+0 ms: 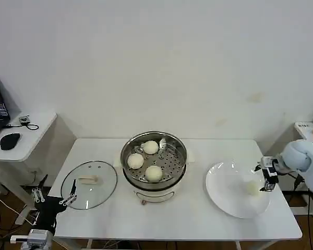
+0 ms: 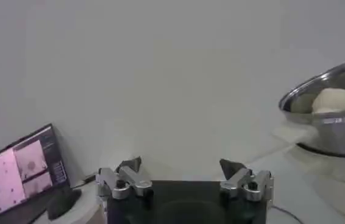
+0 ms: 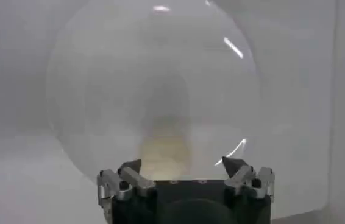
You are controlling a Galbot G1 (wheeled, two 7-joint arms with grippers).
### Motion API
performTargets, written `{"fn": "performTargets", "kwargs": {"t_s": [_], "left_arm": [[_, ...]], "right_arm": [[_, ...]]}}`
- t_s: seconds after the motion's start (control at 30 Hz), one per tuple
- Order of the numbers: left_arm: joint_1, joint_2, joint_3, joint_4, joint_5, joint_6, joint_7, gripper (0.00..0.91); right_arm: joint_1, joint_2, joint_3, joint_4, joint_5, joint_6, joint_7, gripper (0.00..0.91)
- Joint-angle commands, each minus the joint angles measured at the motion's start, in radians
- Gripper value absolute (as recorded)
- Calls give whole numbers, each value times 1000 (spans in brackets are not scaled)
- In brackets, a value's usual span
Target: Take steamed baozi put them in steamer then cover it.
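Observation:
The white plate (image 1: 232, 188) is smooth and shiny. The fourth baozi (image 1: 253, 187) will come free right away and the plate will stay in place when I lift.
The steamer (image 1: 154, 179) stands mid-table with three steamed baozi (image 1: 150, 147) on its perforated tray. A fourth baozi (image 1: 250, 187) lies on the white plate (image 1: 224, 192) to the right. My right gripper (image 1: 267, 180) hovers at the plate's right rim, open, and the baozi (image 3: 166, 149) sits just ahead between its spread fingers (image 3: 133, 167), untouched. The cover (image 1: 88, 185), a glass lid with a beige handle, lies flat on the table left of the steamer. My left gripper (image 1: 55, 199) waits open off the table's front left corner; from its wrist the steamer (image 2: 337, 122) is seen far off.
A low side table (image 1: 28, 143) at the left carries a black mouse (image 1: 9, 140) and a laptop (image 2: 23, 167). Another small table (image 1: 307, 127) stands at the far right. The wall runs close behind the work table.

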Motion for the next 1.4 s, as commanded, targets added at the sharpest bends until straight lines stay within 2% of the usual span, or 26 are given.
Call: {"fn": "performTargets", "kwargs": {"t_s": [0.03, 0.1, 0.37, 0.63, 0.87, 0.97, 1.07, 1.17, 1.4], "left_arm": [[0, -1, -1, 1, 0, 0, -1, 907], [1, -1, -2, 1, 0, 0, -1, 907], [2, -2, -6, 4, 0, 1, -1, 907], [3, -2, -6, 0, 0, 1, -2, 907], [3, -1, -5, -6, 0, 1, -1, 907], [-1, 2, -6, -6, -1, 3, -1, 907], [-8, 7, -6, -7, -3, 6, 0, 907], [-15, 10, -6, -2, -4, 8, 0, 907], [-24, 13, -10, 10, -8, 8, 0, 907]], "right_arm": [[-39, 82, 24, -94, -51, 15, -3, 907], [-34, 94, 19, -105, -57, 15, -3, 907], [-32, 105, 11, -112, -70, 6, -14, 806], [-39, 83, 15, -96, -74, -9, -23, 675], [18, 48, -20, -60, -39, -20, -43, 635], [103, 22, -79, -26, -3, -32, -47, 635], [244, 2, -193, 26, 56, -52, -49, 645], [364, 7, -243, 67, 129, -84, -47, 645], [678, 128, -440, 126, 295, -176, -23, 645]]}}
